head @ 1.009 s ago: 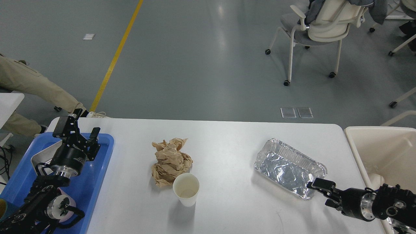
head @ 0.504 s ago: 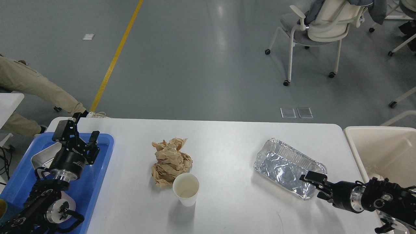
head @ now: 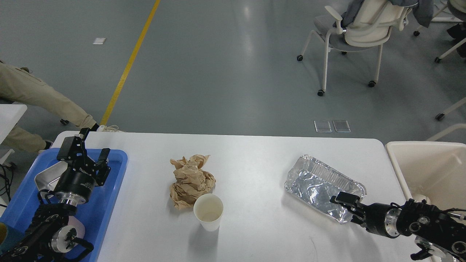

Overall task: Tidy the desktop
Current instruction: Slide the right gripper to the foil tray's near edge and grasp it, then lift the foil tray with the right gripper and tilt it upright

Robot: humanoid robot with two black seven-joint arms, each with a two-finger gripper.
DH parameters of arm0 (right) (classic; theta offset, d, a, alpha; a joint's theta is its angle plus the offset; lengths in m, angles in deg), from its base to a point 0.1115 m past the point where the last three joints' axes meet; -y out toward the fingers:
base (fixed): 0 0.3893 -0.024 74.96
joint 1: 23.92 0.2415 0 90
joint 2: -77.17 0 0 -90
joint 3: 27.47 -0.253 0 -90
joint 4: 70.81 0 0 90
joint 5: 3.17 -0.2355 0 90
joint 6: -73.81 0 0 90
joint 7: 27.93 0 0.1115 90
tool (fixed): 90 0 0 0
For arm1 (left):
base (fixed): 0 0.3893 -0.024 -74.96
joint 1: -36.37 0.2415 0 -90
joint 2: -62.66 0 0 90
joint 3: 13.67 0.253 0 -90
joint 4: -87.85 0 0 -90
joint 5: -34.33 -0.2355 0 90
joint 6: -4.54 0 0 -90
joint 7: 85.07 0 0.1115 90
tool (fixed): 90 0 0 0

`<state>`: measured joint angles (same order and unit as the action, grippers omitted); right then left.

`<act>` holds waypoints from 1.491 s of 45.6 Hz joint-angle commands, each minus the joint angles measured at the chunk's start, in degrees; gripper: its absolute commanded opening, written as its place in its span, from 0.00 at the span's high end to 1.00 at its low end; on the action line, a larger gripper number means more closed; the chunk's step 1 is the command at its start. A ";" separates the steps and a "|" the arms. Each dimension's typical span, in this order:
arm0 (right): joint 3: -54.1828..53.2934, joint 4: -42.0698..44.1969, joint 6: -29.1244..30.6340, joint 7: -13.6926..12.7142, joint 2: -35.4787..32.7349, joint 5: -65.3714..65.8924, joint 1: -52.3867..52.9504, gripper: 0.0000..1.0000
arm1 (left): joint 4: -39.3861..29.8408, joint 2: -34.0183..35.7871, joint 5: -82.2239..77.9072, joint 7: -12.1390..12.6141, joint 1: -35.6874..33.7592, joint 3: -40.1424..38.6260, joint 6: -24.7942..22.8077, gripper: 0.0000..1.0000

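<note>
A ribbed side (head: 334, 174) stands along the far edge of the tray, so the foil tray (head: 318, 187) should keep open and straight when I lift it by its rim.
The desktop (head: 255, 160) is a wide white table. On it lie a crumpled brown paper (head: 191, 181), a white paper cup (head: 208, 211) standing upright just in front of the paper, and a rectangular foil tray (head: 320, 185) at the right. My left gripper (head: 85, 154) is open and empty above the blue tray (head: 113, 189) at the desktop's left end. My right gripper (head: 347, 207) is open at the foil tray's near right rim. Its upper finger lies over the rim; whether it touches the foil I cannot tell.
A metal dish (head: 46, 175) lies in the blue tray, partly hidden by my left arm. A cream bin (head: 429, 167) stands off the table's right end. A person's legs (head: 40, 96) are at far left. A wheeled chair (head: 358, 32) stands on the floor behind.
My right gripper has moved left along the front of the table until its upper finger lies over the foil tray's rim. My left gripper has drifted slightly left and toward the front over the blue tray.
</note>
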<state>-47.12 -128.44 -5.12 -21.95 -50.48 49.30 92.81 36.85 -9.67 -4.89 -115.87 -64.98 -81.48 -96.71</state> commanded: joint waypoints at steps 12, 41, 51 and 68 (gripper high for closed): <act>0.14 0.32 -0.35 0.70 0.90 3.86 -0.01 0.00 | -0.16 0.08 0.02 -0.22 0.63 -0.48 0.00 0.03; 0.14 1.64 -0.18 0.70 1.52 5.27 0.69 0.51 | -0.42 -0.01 0.02 -0.75 0.80 -0.48 0.00 0.03; 0.49 1.64 -0.09 0.70 2.05 5.27 0.69 0.66 | -0.51 -0.01 0.02 -0.75 1.07 -0.48 0.00 0.03; 5.42 1.82 -0.09 2.28 1.79 5.27 3.77 1.00 | -0.51 0.08 0.02 -0.75 1.07 -0.48 0.00 0.03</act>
<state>-42.05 -126.71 -5.20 -19.74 -48.62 54.58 96.02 36.33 -9.63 -4.87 -116.62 -63.92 -81.97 -96.71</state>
